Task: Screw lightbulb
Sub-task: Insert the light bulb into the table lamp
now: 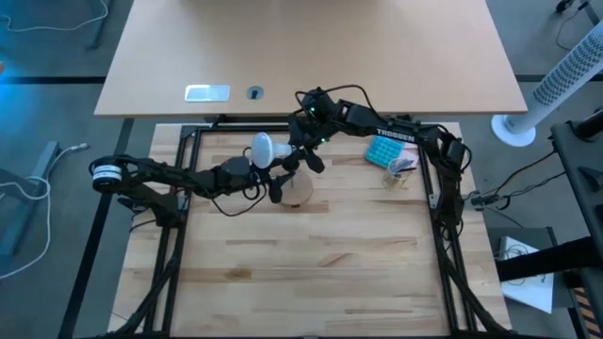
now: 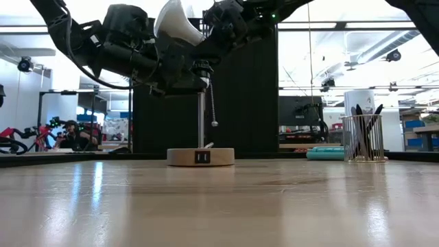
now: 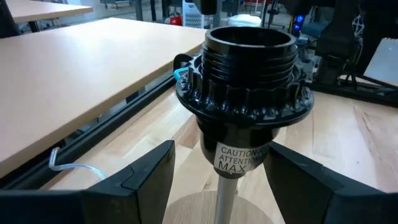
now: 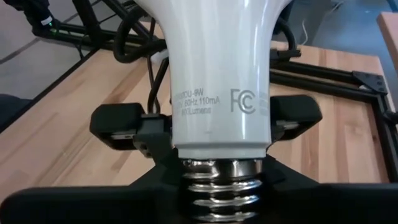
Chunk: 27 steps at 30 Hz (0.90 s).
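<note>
The lightbulb's metal thread (image 4: 225,191) is between my right gripper's fingers and has to go into the socket, so my left gripper should first take hold of the lightbulb by its white neck (image 4: 219,121).
The white lightbulb (image 1: 262,148) is held in the air by my right gripper (image 1: 294,155), which comes from the right and is shut on it. Its globe (image 2: 175,20) tilts up, above the lamp stand. The stand is a black threaded socket (image 3: 249,68) on a thin pole (image 2: 201,116), which rises from a round wooden disc (image 2: 200,156). My left gripper (image 3: 221,165) comes from the left and stands open, one finger on each side of the socket's lower body. My right gripper pinches the lightbulb at its narrow end, where the white neck (image 4: 186,134) meets the metal screw thread (image 4: 221,186), one finger on each side. The bulb is lifted clear and tilted, its globe pointing away from the gripper. My left gripper's fingers (image 3: 149,180) flank the socket's lower body (image 3: 239,155). I cannot tell whether they touch it.
A pull chain (image 2: 214,103) hangs beside the pole. At the table's right rear lie a blue box (image 1: 382,151) and some small items (image 1: 400,169). A mesh pen cup (image 2: 363,137) stands there too. Beyond the far edge is a tan desk (image 1: 311,47).
</note>
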Motion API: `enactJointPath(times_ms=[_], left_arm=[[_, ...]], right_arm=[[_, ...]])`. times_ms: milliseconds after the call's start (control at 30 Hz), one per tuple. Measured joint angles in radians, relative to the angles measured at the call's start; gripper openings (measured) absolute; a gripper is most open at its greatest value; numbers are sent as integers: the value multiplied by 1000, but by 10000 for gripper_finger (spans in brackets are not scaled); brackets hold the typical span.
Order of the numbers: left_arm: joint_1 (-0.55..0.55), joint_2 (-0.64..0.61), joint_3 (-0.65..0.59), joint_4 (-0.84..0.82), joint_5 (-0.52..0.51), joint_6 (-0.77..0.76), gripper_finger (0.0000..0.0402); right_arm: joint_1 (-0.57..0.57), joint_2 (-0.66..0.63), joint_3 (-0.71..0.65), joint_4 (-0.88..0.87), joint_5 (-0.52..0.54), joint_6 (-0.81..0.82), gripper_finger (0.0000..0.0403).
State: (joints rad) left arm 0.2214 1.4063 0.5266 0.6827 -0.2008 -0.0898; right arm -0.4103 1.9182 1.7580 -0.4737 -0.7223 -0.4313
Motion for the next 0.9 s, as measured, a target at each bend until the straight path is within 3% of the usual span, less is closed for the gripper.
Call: enactJointPath(times_ms=[733, 900], left_arm=[[0, -100, 0, -100, 0, -6, 231], [0, -101, 0, -105, 0, -24, 231]], right_arm=[[17, 0, 0, -24, 0, 19, 90], [28, 0, 0, -23, 0, 20, 114]])
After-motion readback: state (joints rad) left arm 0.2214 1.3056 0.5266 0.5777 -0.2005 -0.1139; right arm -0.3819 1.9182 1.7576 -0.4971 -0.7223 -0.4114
